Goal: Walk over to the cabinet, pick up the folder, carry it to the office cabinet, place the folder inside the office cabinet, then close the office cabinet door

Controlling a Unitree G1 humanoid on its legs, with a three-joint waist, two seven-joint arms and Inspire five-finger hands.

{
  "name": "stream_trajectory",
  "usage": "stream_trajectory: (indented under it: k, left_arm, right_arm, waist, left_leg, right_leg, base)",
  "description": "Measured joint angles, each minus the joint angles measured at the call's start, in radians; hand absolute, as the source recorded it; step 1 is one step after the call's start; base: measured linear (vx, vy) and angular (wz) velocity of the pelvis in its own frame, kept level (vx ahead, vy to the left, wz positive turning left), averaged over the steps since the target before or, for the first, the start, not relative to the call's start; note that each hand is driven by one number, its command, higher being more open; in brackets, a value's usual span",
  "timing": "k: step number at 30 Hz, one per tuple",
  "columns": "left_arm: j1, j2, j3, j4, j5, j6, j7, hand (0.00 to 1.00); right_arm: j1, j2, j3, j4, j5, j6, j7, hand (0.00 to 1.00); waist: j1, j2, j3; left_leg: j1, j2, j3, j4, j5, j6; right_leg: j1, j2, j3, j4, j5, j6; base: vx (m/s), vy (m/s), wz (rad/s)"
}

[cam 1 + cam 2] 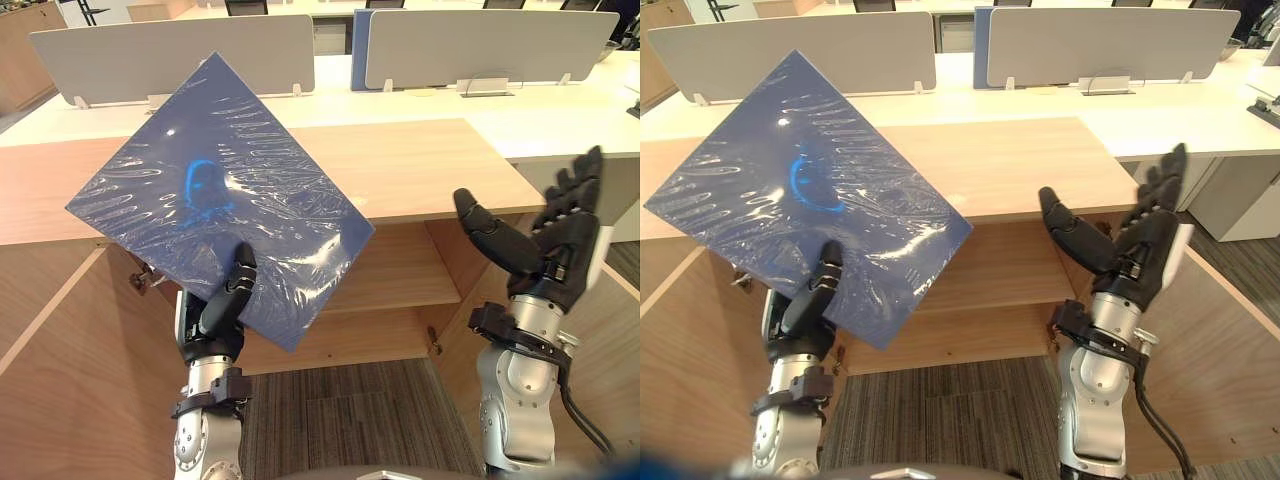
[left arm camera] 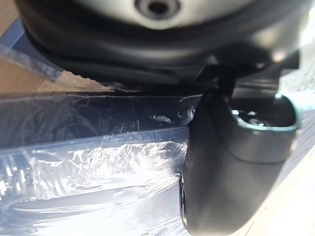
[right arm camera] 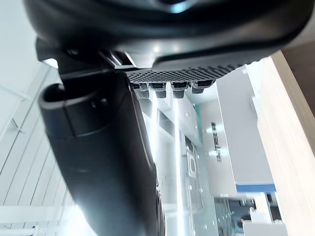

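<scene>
My gripper is going to carry the blue folder (image 1: 225,200) inside. Clear film (image 1: 312,262) is wrapped around the folder and the folder's edges stay straight, so it will stay shut and flat on the way.
A blue folder (image 1: 215,190) wrapped in clear film is held up tilted in front of the wooden office cabinet (image 1: 400,170). My left hand (image 1: 225,305) pinches its lower edge, thumb on the front face, fingers hidden behind; the left wrist view shows the thumb (image 2: 231,167) pressed on the shiny folder (image 2: 88,172). My right hand (image 1: 545,235) is raised to the right of the folder, open, fingers straight and spread, holding nothing. The cabinet stands open, with a bare inner shelf (image 1: 400,270) behind and below the folder.
The cabinet's open doors (image 1: 50,340) flank both arms at left and right (image 1: 610,340). Behind the cabinet top lie white desks (image 1: 560,105) with grey divider screens (image 1: 170,55). Dark carpet (image 1: 340,410) lies in front of the cabinet.
</scene>
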Motion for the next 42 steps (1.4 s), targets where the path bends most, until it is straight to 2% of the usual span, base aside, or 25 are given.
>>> stream_trajectory:
  k: [1,4,10,16,24,29,30,37,42]
  left_arm:
    - [-0.016,0.010,0.017,0.003,0.013,0.003,-0.023,0.00]
    - [-0.041,0.035,0.025,0.009,0.017,0.004,-0.058,0.00]
    - [-0.095,0.113,0.021,0.009,0.034,0.006,-0.162,0.00]
    - [-0.113,0.177,0.008,-0.033,0.031,0.005,-0.222,0.00]
    - [-0.122,0.229,-0.026,-0.046,-0.037,0.005,-0.223,0.00]
    - [-0.141,0.280,-0.036,-0.046,-0.068,0.004,-0.223,0.00]
    - [-0.142,0.295,-0.036,-0.046,-0.069,0.004,-0.223,0.00]
    - [-0.143,0.432,-0.036,-0.046,-0.104,-0.009,-0.220,0.00]
    - [-0.147,0.483,-0.057,-0.046,-0.103,-0.036,-0.208,0.00]
  right_arm:
    - [-0.030,-0.033,0.003,0.040,0.068,0.000,0.054,1.00]
    - [-0.087,-0.091,0.013,0.087,0.204,0.005,0.136,1.00]
    - [-0.299,-0.307,0.121,0.188,0.439,0.012,0.293,1.00]
    - [-0.414,-0.393,0.160,0.259,0.542,0.019,0.343,1.00]
    - [-0.536,-0.529,0.214,0.312,0.621,0.021,0.395,1.00]
    - [-0.636,-0.630,0.331,0.339,0.700,0.015,0.452,1.00]
    - [-0.652,-0.662,0.368,0.344,0.738,0.014,0.475,0.00]
    - [-0.732,-0.929,0.568,0.356,0.950,0.047,0.609,0.00]
    - [-0.745,-1.028,0.621,0.346,1.011,0.048,0.641,0.00]
  waist:
    - [0.003,-0.001,0.000]
    - [0.005,-0.002,0.001]
    - [0.005,-0.012,0.004]
    - [0.009,-0.018,0.004]
    - [0.005,-0.020,0.005]
    - [0.001,-0.022,0.006]
    - [0.001,-0.023,0.006]
    - [0.011,-0.034,0.007]
    - [0.025,-0.034,0.005]
  left_leg:
    - [-0.001,0.000,0.004,0.000,0.000,0.000]
    - [-0.001,0.000,0.005,0.000,0.000,0.000]
    - [0.000,0.003,0.003,0.000,0.001,0.002]
    - [0.001,0.002,0.001,0.000,0.001,0.002]
    - [0.003,0.002,0.000,-0.001,0.002,0.003]
    - [0.007,0.002,0.000,-0.001,0.003,0.004]
    - [0.008,0.002,0.000,-0.001,0.003,0.004]
    - [0.005,0.002,-0.004,-0.004,0.004,0.004]
    - [-0.001,0.002,-0.007,-0.005,0.005,0.003]
  right_leg:
    - [-0.004,0.000,0.004,0.000,0.002,-0.001]
    - [-0.004,0.001,0.006,0.000,0.003,-0.001]
    - [-0.002,0.005,0.006,0.001,0.006,-0.003]
    - [0.001,0.004,0.005,0.001,0.007,-0.003]
    - [0.003,0.004,0.004,0.000,0.009,-0.004]
    - [0.007,0.004,0.004,0.000,0.010,-0.005]
    - [0.007,0.004,0.004,0.000,0.010,-0.005]
    - [0.006,0.004,-0.001,0.000,0.011,-0.005]
    - [0.002,0.004,-0.004,0.000,0.011,-0.005]
  base:
    - [-0.03,0.041,-0.10]
    - [-0.01,0.013,-0.02]
    - [0.00,0.006,0.00]
    - [-0.01,0.022,0.00]
    - [0.00,0.000,0.00]
    - [0.00,0.000,0.00]
    - [0.00,0.000,0.00]
    - [0.00,0.000,0.00]
    - [0.00,0.000,0.00]
